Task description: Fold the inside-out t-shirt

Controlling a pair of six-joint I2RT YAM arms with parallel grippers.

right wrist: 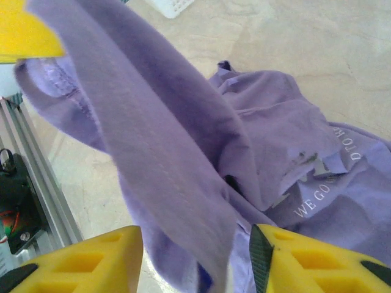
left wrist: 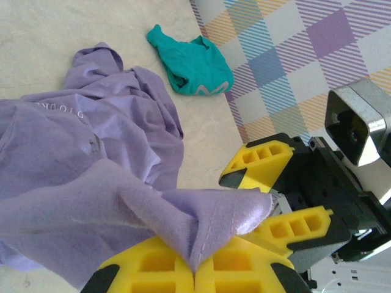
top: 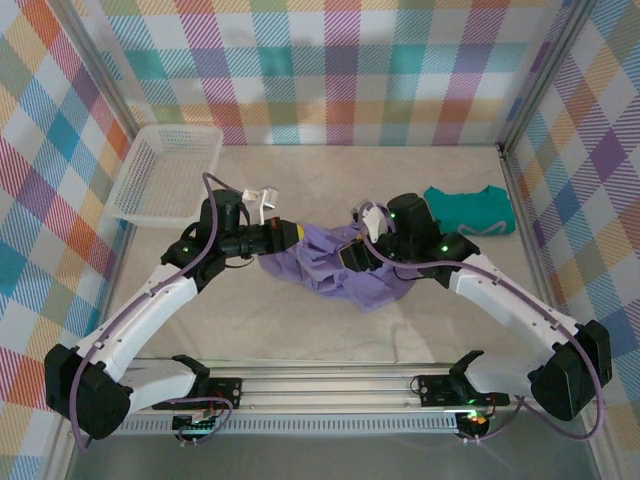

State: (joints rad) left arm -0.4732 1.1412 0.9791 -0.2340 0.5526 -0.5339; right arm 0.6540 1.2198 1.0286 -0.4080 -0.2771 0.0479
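Note:
The robot's left gripper is pinching the hemmed edge doubled over, so the right gripper should hold the loose band (right wrist: 198,223) while the left gripper takes the end of the edge.
The inside-out t-shirt (top: 345,272) is lavender-purple and lies crumpled in the middle of the table, white lettering (right wrist: 317,198) showing on it. My left gripper (top: 296,236) is shut on a hemmed edge of the shirt, the cloth pinched between its yellow fingers (left wrist: 159,265) and lifted off the table. My right gripper (top: 353,257) stands close beside it. Its jaws are partly open (right wrist: 195,262), and a band of the purple cloth (right wrist: 159,146) hangs loose between them, touching neither pad. The right gripper's yellow fingers (left wrist: 264,157) show just past the held edge.
A smaller teal-green garment (top: 470,212) lies at the right, near the checked wall. A white plastic basket (top: 165,175) stands at the back left. The metal rail (top: 330,385) runs along the near edge. Bare table (top: 300,330) lies in front of the shirt.

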